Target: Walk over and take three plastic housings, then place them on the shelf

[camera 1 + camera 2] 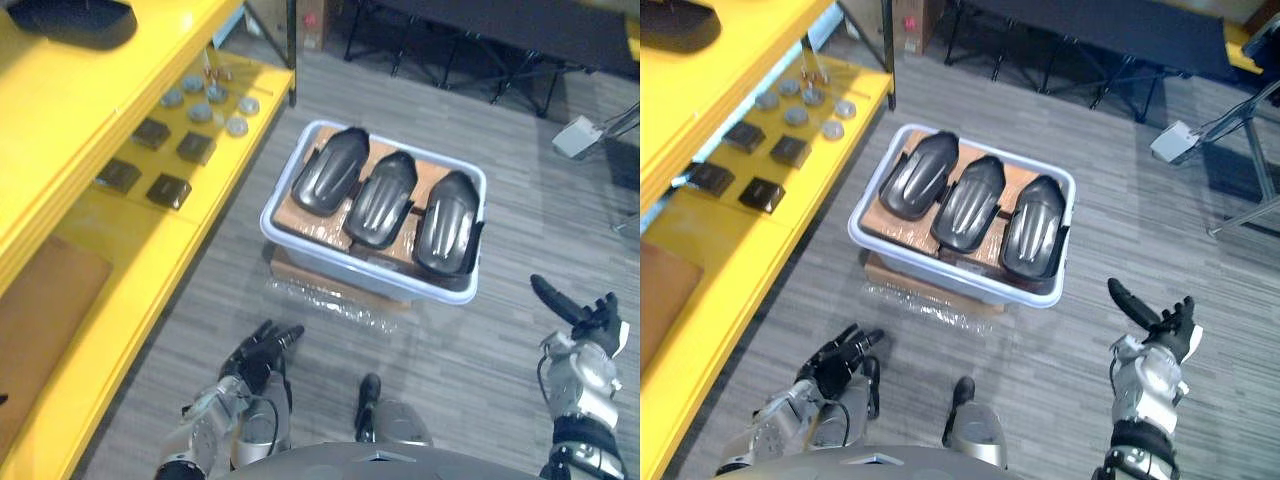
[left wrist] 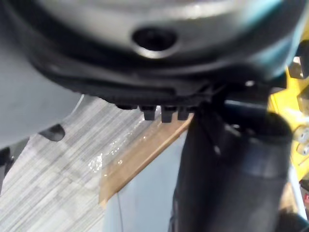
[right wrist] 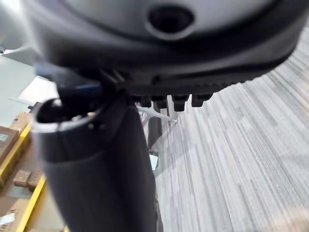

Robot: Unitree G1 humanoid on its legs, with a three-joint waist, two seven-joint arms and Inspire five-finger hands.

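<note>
My right gripper has the dark plastic housing [image 1: 449, 232] nearest to it, with its hollow side [image 1: 448, 212] facing up. The housing should still show me its hollow, empty inside when I lift it.
Three dark plastic housings lie side by side in a pale grey bin [image 1: 340, 262] on the floor ahead: one on the left [image 1: 330, 172], one in the middle [image 1: 383, 198] and one on the right [image 1: 447, 222]. The yellow shelf [image 1: 170, 250] runs along my left side. My left hand [image 1: 262, 350] hangs low, short of the bin's near left corner, fingers relaxed and empty. Off to the right of the bin, my right hand [image 1: 590, 320] is raised with the thumb spread and fingers straight, holding nothing. Both hands are clear of the bin.
The bin rests on a cardboard box [image 1: 900, 275] with clear plastic wrap [image 1: 330, 300] on the floor in front. The lower shelf holds small dark square parts [image 1: 170, 190] and grey discs [image 1: 215, 105]. Another dark housing [image 1: 70, 20] lies on the upper shelf. Black frame legs [image 1: 450, 50] stand behind.
</note>
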